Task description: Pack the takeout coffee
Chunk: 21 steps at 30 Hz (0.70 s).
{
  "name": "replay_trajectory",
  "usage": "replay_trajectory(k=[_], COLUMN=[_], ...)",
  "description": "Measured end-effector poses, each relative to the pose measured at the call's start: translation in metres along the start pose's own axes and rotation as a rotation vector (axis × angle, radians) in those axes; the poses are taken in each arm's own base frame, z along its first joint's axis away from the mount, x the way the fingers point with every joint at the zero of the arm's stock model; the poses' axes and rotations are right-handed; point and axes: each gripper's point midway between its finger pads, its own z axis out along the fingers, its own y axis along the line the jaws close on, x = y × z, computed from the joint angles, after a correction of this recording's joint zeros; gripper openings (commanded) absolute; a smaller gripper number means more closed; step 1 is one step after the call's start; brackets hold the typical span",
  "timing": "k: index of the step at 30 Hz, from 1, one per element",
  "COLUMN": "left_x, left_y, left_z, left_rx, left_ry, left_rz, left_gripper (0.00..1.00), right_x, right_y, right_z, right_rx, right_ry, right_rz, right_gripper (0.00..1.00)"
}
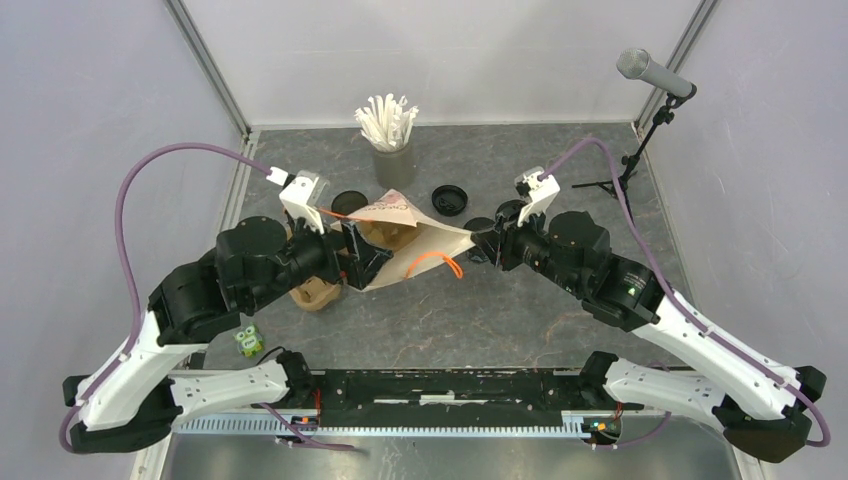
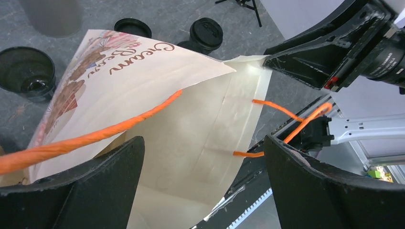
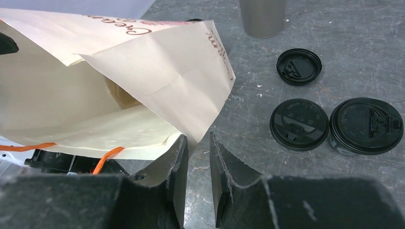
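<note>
The cream paper bag is on its side, its opening gaping [image 1: 398, 243], so my grippers should stand it up and square it by its rim [image 1: 455, 240] before packing the cups.
A cream paper bag [image 1: 420, 240] with orange handles stands upright mid-table, its mouth gaping. My left gripper [image 2: 201, 143] is wide open at that mouth, the bag's inner wall [image 2: 191, 138] showing between its fingers, nothing clamped. My right gripper [image 3: 198, 138] has its jaws a narrow gap apart at the bag's corner [image 3: 210, 105], the paper just touching the tips. Two lidded black cups [image 3: 299, 124] [image 3: 366, 125] stand right of it, beside a loose lid [image 3: 299, 67]. An open black cup [image 2: 26, 71] stands behind the bag. A brown shape shows inside the bag.
The grey cup of white straws [image 1: 390, 135] stands at the back centre. A brown pulp carrier [image 1: 315, 295] lies under the left arm. A microphone stand [image 1: 650, 75] is at the back right, a small green item [image 1: 247, 340] at the near left.
</note>
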Motion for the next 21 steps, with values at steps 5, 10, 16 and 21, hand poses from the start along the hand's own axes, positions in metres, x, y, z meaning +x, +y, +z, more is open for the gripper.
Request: replay_trajectory(k=[5,10,16,21], left_x=[0.015,0.028,0.039,0.045], left_y=[0.005,0.005,-0.001,-0.012], left_z=[-0.001,0.0,0.01,0.029], left_rx=[0.006,0.02,0.034,0.063], left_ry=[0.022,0.055,0.104,0.137], left_rz=[-0.017,-0.019,-0.019,-0.017], left_gripper=[1.0,1.0,1.0,1.0], right_x=[0.004,0.012,0.012,0.011], right_y=[-0.001,-0.003,-0.005,-0.005], right_z=[0.004,0.009,0.009,0.007], right_rx=[0.007,0.012,0.013,0.004], right_ry=[0.016,0.05,0.053,0.051], right_rz=[-0.011,-0.031,-0.072,-0.089], right_gripper=[0.28,0.29,0.29,0.29])
